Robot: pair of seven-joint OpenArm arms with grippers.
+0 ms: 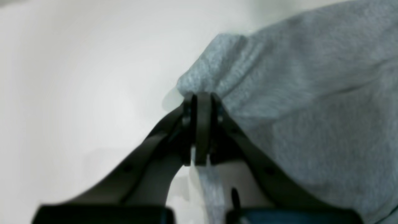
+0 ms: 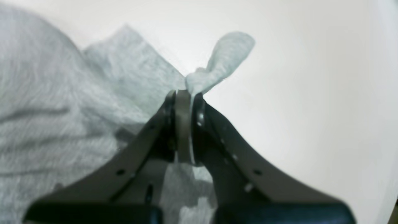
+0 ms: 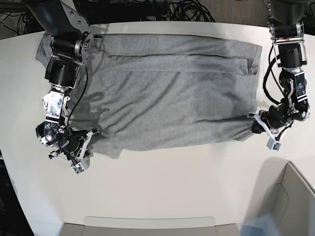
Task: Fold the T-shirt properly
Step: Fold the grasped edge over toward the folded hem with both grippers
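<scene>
My left gripper should keep carrying its corner, as my grippers hold both corners of the T-shirt's far edge (image 3: 187,145), until that corner gets to the folded hem (image 3: 253,47) on the side near my base, and then let go.
The heather-grey T-shirt (image 3: 177,93) lies spread across the white table (image 3: 172,182), plain side up, with a fold line running along its far part. At its near right corner, my left gripper (image 3: 255,123) is shut on the cloth. In the left wrist view that gripper (image 1: 202,96) pinches a bunched edge of the T-shirt (image 1: 311,93). My right gripper (image 3: 91,137) is shut on the near left corner. In the right wrist view a small tuft of the T-shirt (image 2: 46,109) pokes out past the closed right gripper (image 2: 185,93). Both corners are held low over the table.
A light grey bin (image 3: 290,196) stands at the near right corner and another pale container's rim (image 3: 147,223) runs along the near edge. Black cables (image 3: 187,10) lie behind the table's far edge. Bare table stretches in front of the shirt.
</scene>
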